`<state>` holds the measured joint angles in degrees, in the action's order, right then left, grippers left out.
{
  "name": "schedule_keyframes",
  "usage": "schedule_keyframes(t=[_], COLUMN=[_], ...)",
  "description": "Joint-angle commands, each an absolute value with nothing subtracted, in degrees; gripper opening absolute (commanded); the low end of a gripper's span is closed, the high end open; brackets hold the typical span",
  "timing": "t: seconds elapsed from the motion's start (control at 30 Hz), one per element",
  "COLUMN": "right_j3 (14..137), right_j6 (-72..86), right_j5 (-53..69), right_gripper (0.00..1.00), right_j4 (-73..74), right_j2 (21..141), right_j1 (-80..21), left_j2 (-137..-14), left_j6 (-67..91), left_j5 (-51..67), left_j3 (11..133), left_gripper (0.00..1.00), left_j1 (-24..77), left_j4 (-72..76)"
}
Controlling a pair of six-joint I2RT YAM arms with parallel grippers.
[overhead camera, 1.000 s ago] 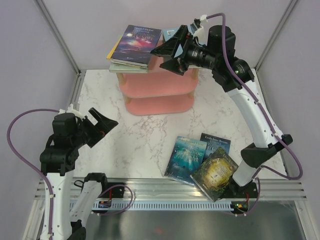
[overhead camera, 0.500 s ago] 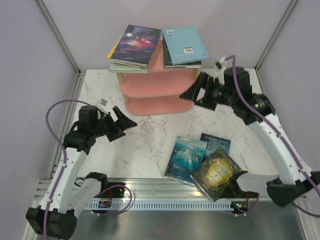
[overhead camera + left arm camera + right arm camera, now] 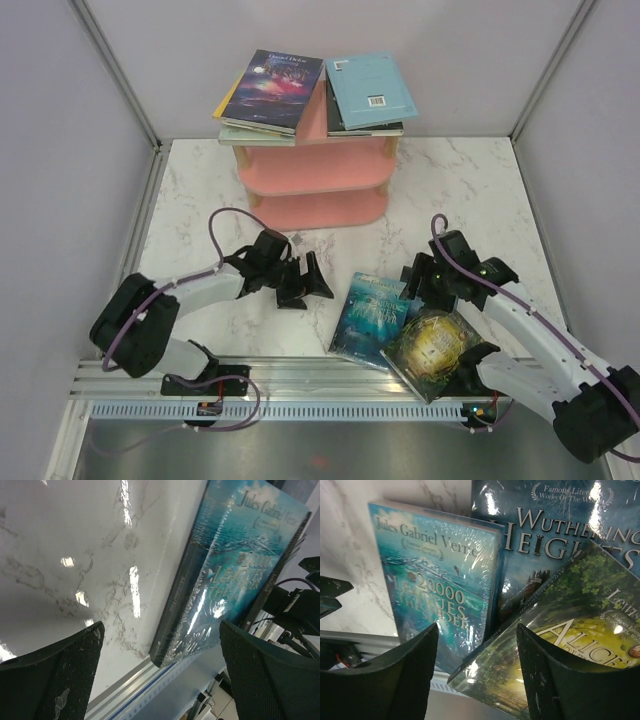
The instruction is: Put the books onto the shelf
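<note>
The teal book's side lies tight against the dark blue book, so I should slide the teal book clear before my right gripper takes that side.
The pink shelf stands at the back of the marble table. On its top board a purple galaxy book caps one stack and a light blue book caps another. Three books lie near the front edge: teal, dark blue and green-gold, which overlaps the other two. My left gripper is open, low over the table just left of the teal book. My right gripper hovers open above the green-gold book's corner.
A metal rail runs along the table's near edge, right beside the three books. Purple walls and grey frame posts close in the sides and back. Both arms' cables loop over the table.
The right arm came down from the shelf top to the books at the front. The left arm dropped and stretched right along the table towards the teal book.
</note>
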<state>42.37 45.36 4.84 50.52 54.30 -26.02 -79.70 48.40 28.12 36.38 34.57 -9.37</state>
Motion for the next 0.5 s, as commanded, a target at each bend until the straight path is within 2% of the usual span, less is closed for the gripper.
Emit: schedule_keyframes(t=[0.0, 0.07, 0.3, 0.47], right_j3=[39.91, 37.62, 31.47, 28.31], right_j6=[45.18, 45.18, 44.47, 44.12], right_j5=[3.25, 3.78, 7.11, 9.4], right_gripper=[0.65, 0.58, 0.42, 0.34], right_j4=[43.78, 40.8, 32.53, 27.08], right_j2=[56.42, 57.82, 65.64, 70.39], right_j1=[-25.93, -25.93, -25.93, -25.93], left_j2=[-86.55, -90.77, -101.32, -103.8], left_j6=[49.39, 50.09, 54.13, 58.78], left_j5=[30.5, 30.59, 35.32, 39.37], left_j3=[36.3, 36.12, 35.78, 32.09], left_gripper=[0.97, 0.96, 0.94, 0.89], left_j1=[37.17, 39.02, 43.77, 44.82], left_j4=[1.74, 4.03, 15.19, 28.54])
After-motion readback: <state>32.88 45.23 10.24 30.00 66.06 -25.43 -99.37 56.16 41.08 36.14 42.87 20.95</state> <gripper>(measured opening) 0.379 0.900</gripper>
